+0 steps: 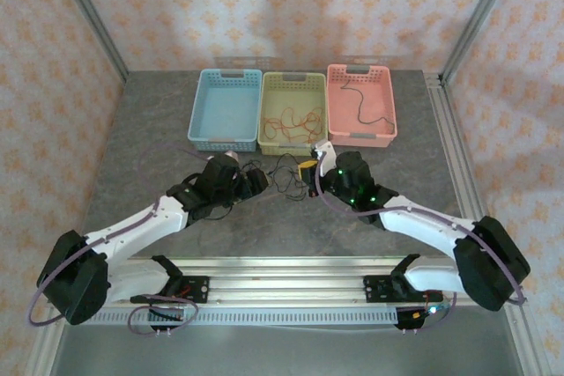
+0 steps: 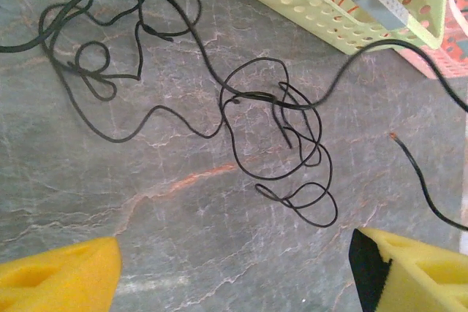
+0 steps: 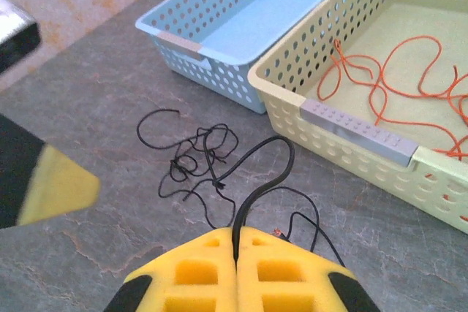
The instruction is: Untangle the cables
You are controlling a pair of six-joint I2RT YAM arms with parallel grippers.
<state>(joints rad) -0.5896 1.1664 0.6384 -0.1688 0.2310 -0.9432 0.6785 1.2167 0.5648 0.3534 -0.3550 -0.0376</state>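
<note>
The thick cable from my right gripper goes through the thin loops. My left gripper should pinch the thin cable next while my right gripper draws the thick cable away to the right.
A tangle of thin black cables lies on the grey table between my two grippers, also seen from the left wrist and the right wrist. My right gripper is shut on one black cable, which arches up from between the yellow pads and runs back into the tangle. In the top view the right gripper sits just right of the tangle. The left gripper hovers open over the tangle's near side with nothing between its fingers, left of the tangle in the top view. An orange-red cable lies in the yellow-green basket.
Three baskets stand in a row behind the tangle: blue, yellow-green and pink. A black cable lies in the pink one. The yellow-green basket's front wall is close to the right gripper. Aluminium frame posts border the table.
</note>
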